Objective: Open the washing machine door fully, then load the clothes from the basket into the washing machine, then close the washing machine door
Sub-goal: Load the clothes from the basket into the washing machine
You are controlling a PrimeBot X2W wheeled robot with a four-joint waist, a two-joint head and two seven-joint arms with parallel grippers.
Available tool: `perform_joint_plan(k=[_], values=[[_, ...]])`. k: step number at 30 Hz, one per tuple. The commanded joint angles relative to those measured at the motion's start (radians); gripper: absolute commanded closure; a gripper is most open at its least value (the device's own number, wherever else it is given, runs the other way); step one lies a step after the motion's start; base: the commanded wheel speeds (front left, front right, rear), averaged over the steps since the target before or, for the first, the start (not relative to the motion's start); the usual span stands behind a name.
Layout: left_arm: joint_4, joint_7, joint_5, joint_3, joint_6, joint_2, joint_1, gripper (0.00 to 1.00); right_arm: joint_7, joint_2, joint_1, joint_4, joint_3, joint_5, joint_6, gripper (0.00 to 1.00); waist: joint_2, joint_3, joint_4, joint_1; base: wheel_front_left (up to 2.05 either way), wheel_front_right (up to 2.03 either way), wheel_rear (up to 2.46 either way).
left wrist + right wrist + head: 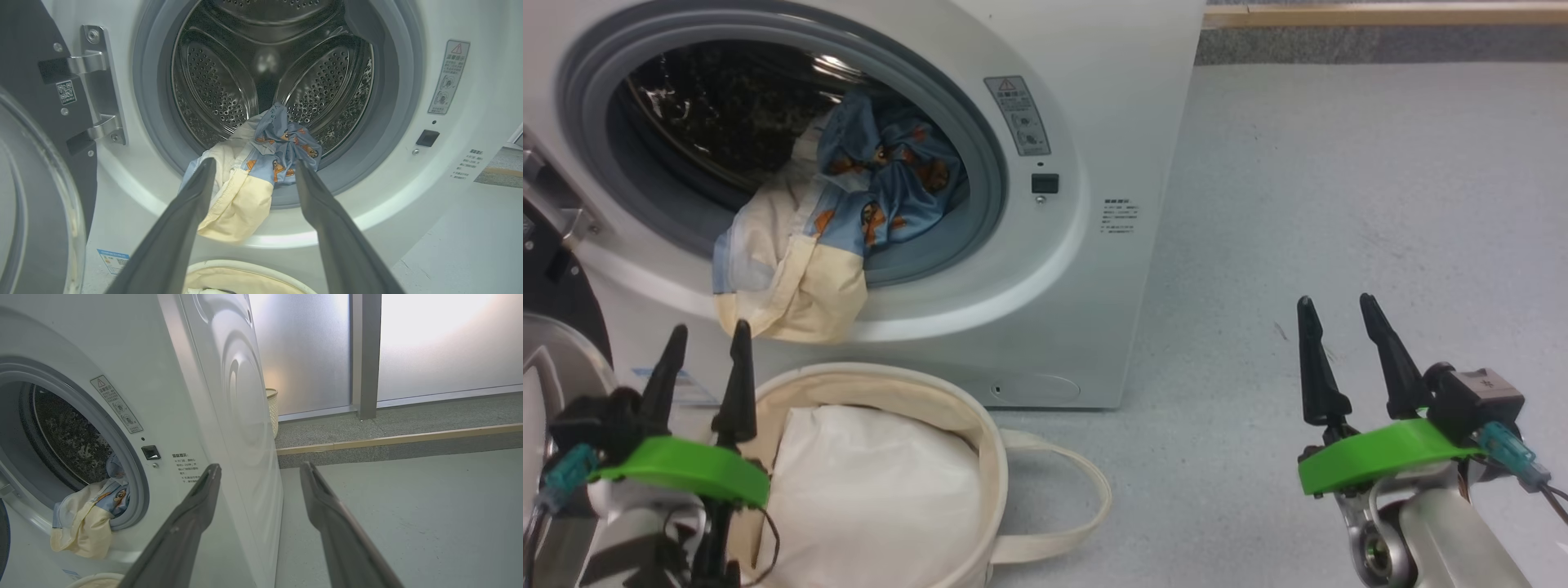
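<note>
The cream piece of cloth is seamed (837, 249) to the light blue cloth, so I expect the clothes (880, 186) to gather in one bunch inside the drum when the robot pushes them.
The washing machine (1111, 122) stands with its round opening uncovered. The washing machine door (36, 196) is swung open to the left, black rim and glass showing. The clothes (849, 212), light blue with orange prints plus a cream piece, lie in the drum mouth and hang over the grey seal and the front lip (245, 192) (86, 522). The basket (964, 425) sits on the floor below the opening with white padding inside. My left gripper (707, 335) (253, 167) is open and empty, over the basket's left rim and short of the clothes. My right gripper (1335, 306) (261, 469) is open and empty at the machine's right.
Grey floor (1339, 204) stretches to the right of the machine. A low step with a wooden edge (408, 439) runs along frosted glass panels behind. A pale woven bin (271, 412) stands behind the machine's far corner. The door hinge bracket (98, 81) sits left of the opening.
</note>
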Motion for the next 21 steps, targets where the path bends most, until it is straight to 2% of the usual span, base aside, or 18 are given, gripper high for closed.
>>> perform_joint_plan(k=[1,21], values=[[-0.043,-0.012,-0.006,0.024,-0.006,0.028,-0.005,0.00,-0.012,-0.011,-0.003,-0.027,0.020,-0.007,0.000,0.00,-0.0001,-0.012,0.008,0.0002,0.00,0.00,0.00],[-0.007,-0.012,0.018,0.023,-0.006,0.021,0.008,0.00,-0.012,-0.009,-0.006,-0.025,0.051,0.009,0.000,0.00,-0.0001,-0.003,-0.023,0.0002,0.00,0.00,0.00]])
